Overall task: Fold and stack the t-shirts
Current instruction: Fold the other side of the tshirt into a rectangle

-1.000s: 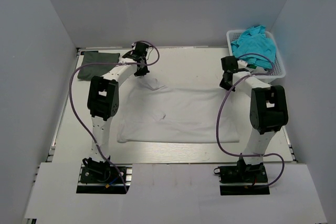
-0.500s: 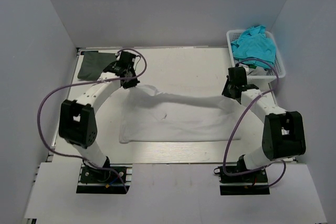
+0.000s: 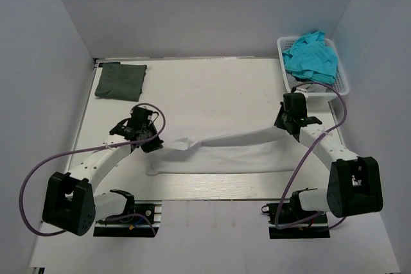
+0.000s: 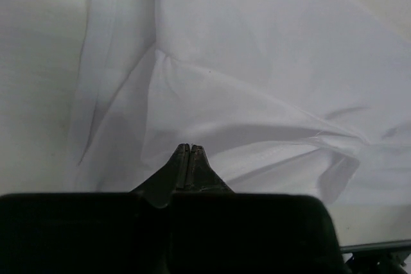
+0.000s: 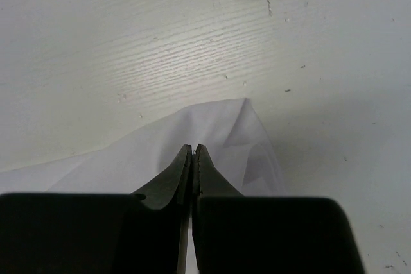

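Note:
The white t-shirt lies crosswise [image 3: 234, 153] between the robot's grippers, so the robot should let go of the t-shirt's far corners and then turn it lengthwise with the right gripper at the table's near edge [image 3: 221, 185].
The white t-shirt [image 3: 221, 152] lies across the middle of the table, its far edge lifted and folded toward the near edge. My left gripper [image 3: 150, 142] is shut on the shirt's left far corner, the fabric [image 4: 212, 101] hanging below its tips [image 4: 189, 147]. My right gripper [image 3: 287, 124] is shut on the right far corner [image 5: 225, 139], its tips [image 5: 193, 147] pinching the cloth. A folded dark grey-green t-shirt [image 3: 120, 80] lies at the far left. Teal t-shirts [image 3: 311, 56] fill the basket.
The white lattice basket [image 3: 341, 80] stands at the far right corner, close behind my right arm. Grey walls close in the table on three sides. Purple cables loop off both arms.
Both grippers have moved from the far side toward the near edge, carrying the white shirt's far edge with them. The left gripper moved farthest, away from the grey-green shirt.

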### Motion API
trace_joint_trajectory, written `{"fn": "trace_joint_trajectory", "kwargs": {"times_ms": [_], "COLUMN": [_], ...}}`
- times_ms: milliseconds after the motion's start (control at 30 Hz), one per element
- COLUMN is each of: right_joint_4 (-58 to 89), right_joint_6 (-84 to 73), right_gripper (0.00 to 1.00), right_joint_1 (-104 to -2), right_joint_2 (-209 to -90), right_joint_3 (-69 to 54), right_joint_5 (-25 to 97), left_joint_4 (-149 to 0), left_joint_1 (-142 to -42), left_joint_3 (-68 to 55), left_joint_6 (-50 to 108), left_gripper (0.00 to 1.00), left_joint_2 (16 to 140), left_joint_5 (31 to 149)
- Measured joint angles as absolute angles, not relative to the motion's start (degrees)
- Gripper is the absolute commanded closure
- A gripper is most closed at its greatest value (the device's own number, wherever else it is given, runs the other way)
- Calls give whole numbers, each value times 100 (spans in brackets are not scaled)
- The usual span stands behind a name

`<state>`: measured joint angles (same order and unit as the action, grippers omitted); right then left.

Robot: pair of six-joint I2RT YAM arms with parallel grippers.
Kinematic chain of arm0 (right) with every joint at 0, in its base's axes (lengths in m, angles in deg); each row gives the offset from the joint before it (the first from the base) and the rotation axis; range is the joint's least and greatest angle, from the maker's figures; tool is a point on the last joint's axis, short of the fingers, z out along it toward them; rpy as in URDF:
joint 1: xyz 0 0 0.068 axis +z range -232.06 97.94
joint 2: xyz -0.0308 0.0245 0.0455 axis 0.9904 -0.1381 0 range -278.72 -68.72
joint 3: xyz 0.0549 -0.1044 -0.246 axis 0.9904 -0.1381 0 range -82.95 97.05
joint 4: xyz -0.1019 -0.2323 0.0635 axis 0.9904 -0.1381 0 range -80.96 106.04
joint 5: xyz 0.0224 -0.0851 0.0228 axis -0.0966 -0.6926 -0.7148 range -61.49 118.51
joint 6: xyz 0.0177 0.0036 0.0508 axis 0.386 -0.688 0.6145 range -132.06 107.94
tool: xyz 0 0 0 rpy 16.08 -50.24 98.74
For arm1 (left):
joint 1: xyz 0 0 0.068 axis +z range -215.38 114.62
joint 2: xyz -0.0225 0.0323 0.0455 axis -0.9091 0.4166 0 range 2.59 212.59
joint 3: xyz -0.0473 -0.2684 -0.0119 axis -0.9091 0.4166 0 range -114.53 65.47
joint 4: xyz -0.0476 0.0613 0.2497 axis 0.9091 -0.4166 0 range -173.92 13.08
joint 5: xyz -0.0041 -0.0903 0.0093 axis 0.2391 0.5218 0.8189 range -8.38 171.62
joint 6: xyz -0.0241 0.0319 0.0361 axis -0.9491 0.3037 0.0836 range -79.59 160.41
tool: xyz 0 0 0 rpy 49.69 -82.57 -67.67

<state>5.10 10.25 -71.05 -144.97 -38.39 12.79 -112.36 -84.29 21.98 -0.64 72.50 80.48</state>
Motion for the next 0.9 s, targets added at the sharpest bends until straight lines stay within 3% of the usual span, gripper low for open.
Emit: {"fn": "trace_joint_trajectory", "kwargs": {"times_ms": [67, 100, 133, 167, 200, 233, 433, 567, 900], "right_joint_4": [523, 523, 517, 471, 399, 305, -530, -607, -546], "right_joint_6": [1060, 1119, 1180, 1243, 1355, 1455, 1899, 1949, 1276], "right_gripper": [91, 67, 48, 24, 10, 10, 10, 10, 10], "right_joint_1": [-7105, -7105, -7105, -7105, -7108, -7108, -7110, -7103, -6657], "right_joint_2": [-14359, -14293, -14228, -14175, -14123, -14053, -13146, -12671, -13935], "right_joint_3": [-3990, -4075, -4174, -4257, -4333, -4419, -4714, -4672, -3669], "right_joint_5": [1283, 1283, 1281, 1268, 1248, 1211, 1069, 1312, 2308], "left_joint_4": [-11238, -11258, -11299, -11400, -11518, -11695, -12938, -12890, -11454], "left_joint_1": [-8429, -8432, -8432, -8434, -8434, -8434, -8432, -8432, -8432], "left_joint_3": [2517, 2625, 2692, 2729, 2738, 2732, 2356, 1919, 1770], "left_joint_6": [-178, -235, -298, -386, -388, -434, -486, -346, -147], "left_gripper": [80, 68, 43, 31, 23, 1, 1, 1, 1], "left_joint_2": [7042, 6994, 6975, 6975, 6977, 6964, 6535, 6360, 8260], "left_joint_5": [8222, 8290, 8362, 8406, 8437, 8445, 8417, 8535, 9285]}}
